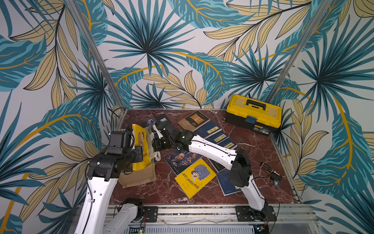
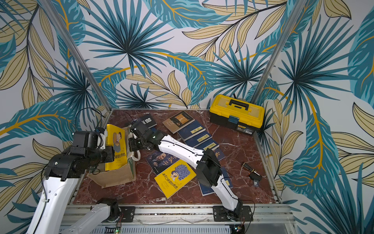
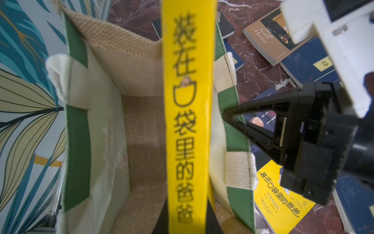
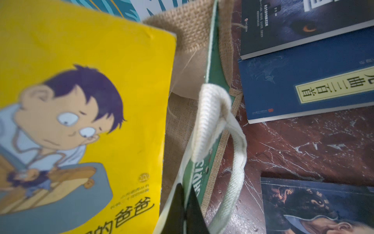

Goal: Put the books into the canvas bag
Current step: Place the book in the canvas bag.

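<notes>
The bright yellow book (image 3: 188, 97) is upright between the canvas bag's green edges, so the left gripper keeps lowering it toward the bag's bottom (image 3: 144, 136) and lets go of it inside.
The canvas bag (image 1: 139, 176) (image 2: 115, 178) stands open at the table's left. My left gripper (image 3: 187, 214) is shut on a bright yellow book (image 3: 187, 113) (image 1: 138, 145), holding it upright in the bag's mouth, its lower part inside. My right gripper (image 4: 185, 202) (image 1: 157, 141) is shut on the bag's green side wall (image 4: 202, 176), beside a white handle (image 4: 232, 162). Other books lie flat on the table: another yellow one (image 1: 194, 177), a dark portrait cover (image 1: 178, 160), a row of navy ones (image 1: 214, 133), a tan-brown one (image 1: 194, 120).
A yellow-and-black toolbox (image 1: 254, 113) sits at the back right corner. A small black tool (image 1: 271, 172) lies near the right edge. A navy book (image 1: 226, 182) lies partly under my right arm. Leaf-patterned walls close in the left, back and right.
</notes>
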Tool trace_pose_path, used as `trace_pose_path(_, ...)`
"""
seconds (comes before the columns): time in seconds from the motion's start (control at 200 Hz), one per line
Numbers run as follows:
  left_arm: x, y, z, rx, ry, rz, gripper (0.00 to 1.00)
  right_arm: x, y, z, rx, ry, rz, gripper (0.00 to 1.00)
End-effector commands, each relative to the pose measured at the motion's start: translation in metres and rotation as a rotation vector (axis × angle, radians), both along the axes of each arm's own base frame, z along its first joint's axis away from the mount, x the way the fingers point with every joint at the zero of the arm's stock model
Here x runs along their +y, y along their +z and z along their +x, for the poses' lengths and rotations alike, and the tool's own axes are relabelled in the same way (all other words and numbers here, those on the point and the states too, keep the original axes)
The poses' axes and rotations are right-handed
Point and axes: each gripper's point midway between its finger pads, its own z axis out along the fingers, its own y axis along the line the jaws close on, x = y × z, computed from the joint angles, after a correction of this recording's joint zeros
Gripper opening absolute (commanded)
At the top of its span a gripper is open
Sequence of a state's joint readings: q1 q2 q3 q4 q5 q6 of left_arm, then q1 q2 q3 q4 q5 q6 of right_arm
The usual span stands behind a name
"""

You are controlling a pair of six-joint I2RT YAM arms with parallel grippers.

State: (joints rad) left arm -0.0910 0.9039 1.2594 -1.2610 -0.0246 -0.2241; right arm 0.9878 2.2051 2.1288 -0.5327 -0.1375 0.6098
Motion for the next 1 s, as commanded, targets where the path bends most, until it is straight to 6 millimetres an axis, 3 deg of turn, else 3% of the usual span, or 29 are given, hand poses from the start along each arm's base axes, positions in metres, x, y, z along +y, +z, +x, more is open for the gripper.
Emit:
trace_pose_path(0.0, -0.008, -0.008, -0.002, 0.038, -0.071, -0.005, 0.0, -0.007, 0.033, 0.014, -0.035, -0.049, 0.085, 0.0)
trace_pose_path(0.175, 0.005, -0.018, 0.004, 0.084, 0.006, 0.039, 0.0, -0.005, 0.036, 0.013, -0.04, -0.034, 0.09, 0.0)
trace_pose_path(0.326, 0.028, -0.028, 0.011, 0.131, 0.126, 0.113, 0.0, -0.005, 0.029, 0.01, -0.045, -0.02, 0.057, 0.0)
trace_pose_path(0.496, 0.034, -0.039, 0.021, 0.185, 0.192, 0.126, 0.0, 0.003, 0.026, 0.0, -0.039, 0.016, 0.035, 0.0)
trace_pose_path(0.606, 0.026, -0.048, 0.03, 0.224, 0.181, 0.086, 0.0, 0.009, 0.022, -0.004, -0.027, 0.031, 0.04, 0.0)
trace_pose_path(0.811, -0.011, -0.067, 0.052, 0.239, 0.076, -0.135, 0.0, 0.012, 0.014, -0.008, -0.007, 0.043, 0.033, 0.0)
trace_pose_path(0.997, -0.013, -0.083, 0.061, 0.219, 0.082, -0.294, 0.0, 0.013, 0.008, -0.008, 0.001, 0.043, 0.024, 0.0)
